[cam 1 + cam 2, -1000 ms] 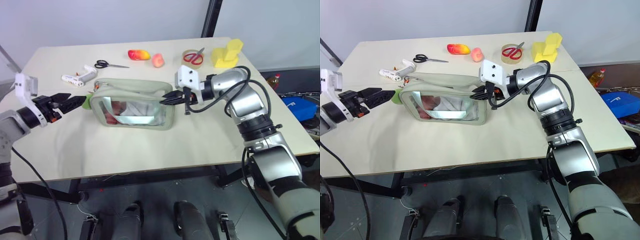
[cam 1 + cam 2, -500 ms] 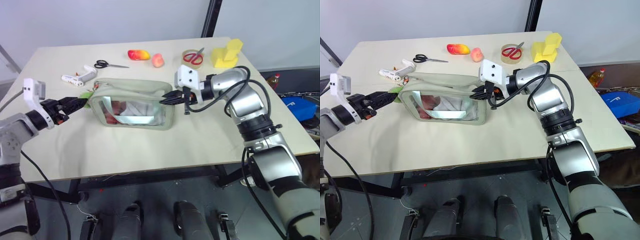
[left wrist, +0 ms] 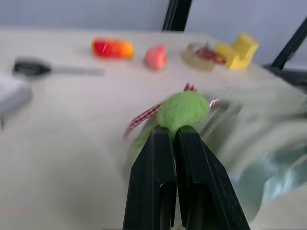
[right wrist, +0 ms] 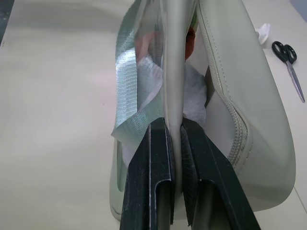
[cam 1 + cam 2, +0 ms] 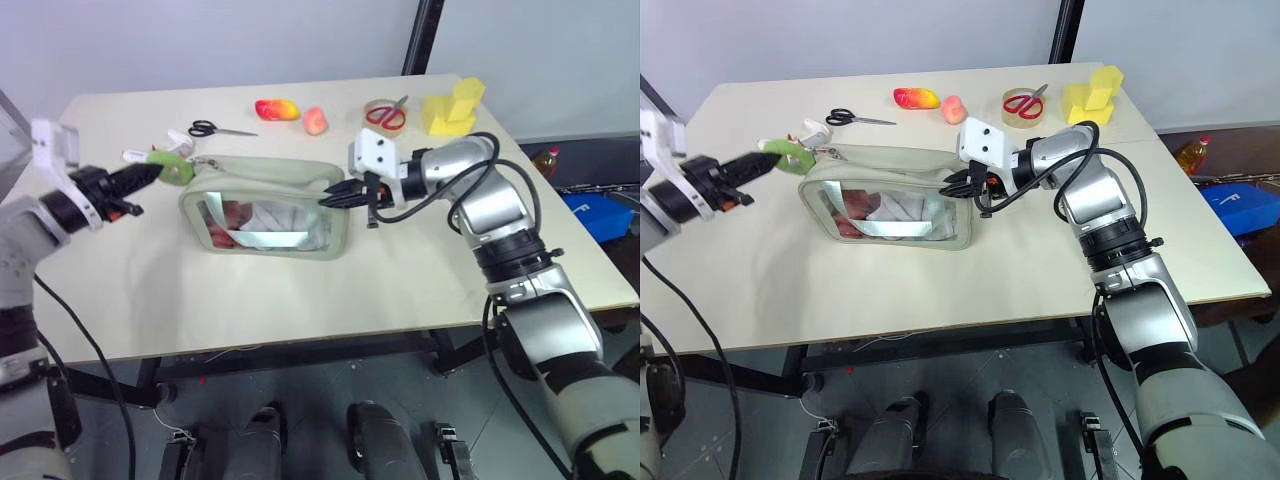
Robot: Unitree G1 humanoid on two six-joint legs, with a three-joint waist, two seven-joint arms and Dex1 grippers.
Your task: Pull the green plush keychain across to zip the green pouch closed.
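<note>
The pouch's zipper (image 4: pixel 224 98) is wide open toward my right gripper, so my left gripper should hold the pouch's front corner and my right gripper should pull the keychain.
The green pouch (image 5: pixel 266 209) lies mid-table with its clear window facing me and its zipper along the top. The green plush keychain (image 5: pixel 173 168) hangs in the air just above the pouch's left end. My left gripper (image 5: pixel 150 175) is shut on it, and in the left wrist view the black fingertips (image 3: pixel 163 136) pinch the fuzzy ball (image 3: pixel 183 109) from below. My right gripper (image 5: pixel 335 198) is shut on the pouch's right end, where a fold of the pouch (image 4: pixel 230 96) is clamped between its fingers (image 4: pixel 156 143).
Behind the pouch lie black scissors (image 5: pixel 215 129), a red-yellow toy fruit (image 5: pixel 277 109), a peach-coloured toy (image 5: pixel 316 121), a tape roll with red scissors (image 5: pixel 385 114) and a yellow block (image 5: pixel 452 106). A white tool (image 5: pixel 180 136) lies behind the keychain.
My left gripper went from open beside the pouch's left end to shut on the keychain, then lifted it up and back. The right gripper kept its hold and did not move.
</note>
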